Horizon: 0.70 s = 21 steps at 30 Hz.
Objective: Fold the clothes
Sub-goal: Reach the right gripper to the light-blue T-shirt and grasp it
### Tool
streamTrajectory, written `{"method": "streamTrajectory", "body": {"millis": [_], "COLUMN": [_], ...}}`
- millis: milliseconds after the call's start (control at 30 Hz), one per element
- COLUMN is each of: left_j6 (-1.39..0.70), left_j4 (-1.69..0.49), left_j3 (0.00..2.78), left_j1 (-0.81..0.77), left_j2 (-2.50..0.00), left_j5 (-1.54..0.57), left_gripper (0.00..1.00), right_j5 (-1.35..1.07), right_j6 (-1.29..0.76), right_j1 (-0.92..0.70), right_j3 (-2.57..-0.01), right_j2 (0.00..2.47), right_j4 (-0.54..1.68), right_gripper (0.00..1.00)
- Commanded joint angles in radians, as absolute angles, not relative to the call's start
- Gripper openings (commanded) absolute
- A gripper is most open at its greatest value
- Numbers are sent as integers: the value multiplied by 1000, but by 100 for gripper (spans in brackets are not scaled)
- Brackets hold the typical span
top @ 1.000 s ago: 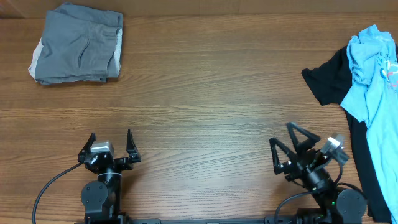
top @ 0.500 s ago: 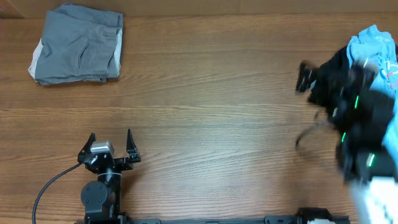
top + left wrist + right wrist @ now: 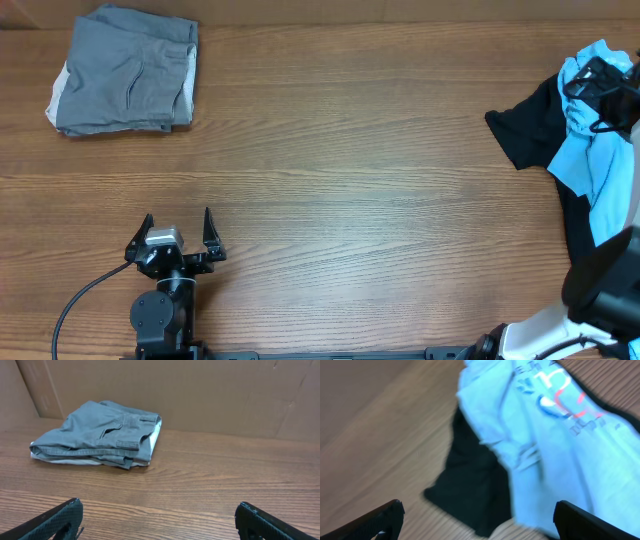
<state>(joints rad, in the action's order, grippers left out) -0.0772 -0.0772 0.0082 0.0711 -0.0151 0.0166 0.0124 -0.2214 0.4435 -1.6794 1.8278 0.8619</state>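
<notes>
My right gripper should keep lowering its open fingers because the light blue T-shirt's folds are on top of the black T-shirt. It should go on until its fingers pinch those folds.
The light blue T-shirt lies crumpled on the black T-shirt at the table's right edge. My right gripper hovers open over the top of that pile. In the right wrist view its open fingers frame the blue shirt, with its lettering and pink-white logo, and the black shirt below; the view is blurred. The grey shorts lie folded at the far left. My left gripper is open and empty near the front edge, facing the shorts from a distance.
The wooden table spans the whole view. A brown cardboard wall stands behind the shorts. My right arm's body fills the lower right corner, over the lower part of the shirts.
My right arm has swung from the front edge up and right, over the shirt pile. The left arm and the clothes have not moved.
</notes>
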Motion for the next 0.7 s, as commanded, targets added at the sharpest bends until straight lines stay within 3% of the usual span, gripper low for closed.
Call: {"method": "streamTrajectory", "body": {"millis": [0,200,533,667], "left_j6": [-71,-71,-71,-71], "left_j4": [-75,-75,-75,-75], "left_j3": [5,5,5,5], "left_j1": [65,65,65,65], "left_j2": [-4,-4,-4,-4], "left_j5": [26,26,26,26], "left_gripper": [100,100,100,100], "right_j5": [43,255,260,170], "right_j6": [-50,116,210,267], "right_j1": [467,466,457,456], "right_j3": [-1723,-1723,-1723,-1723], "right_j2": [1877,2000,2164,2174], "right_j4": [820,744,628,617], "right_gripper": [100,100,100,95]}}
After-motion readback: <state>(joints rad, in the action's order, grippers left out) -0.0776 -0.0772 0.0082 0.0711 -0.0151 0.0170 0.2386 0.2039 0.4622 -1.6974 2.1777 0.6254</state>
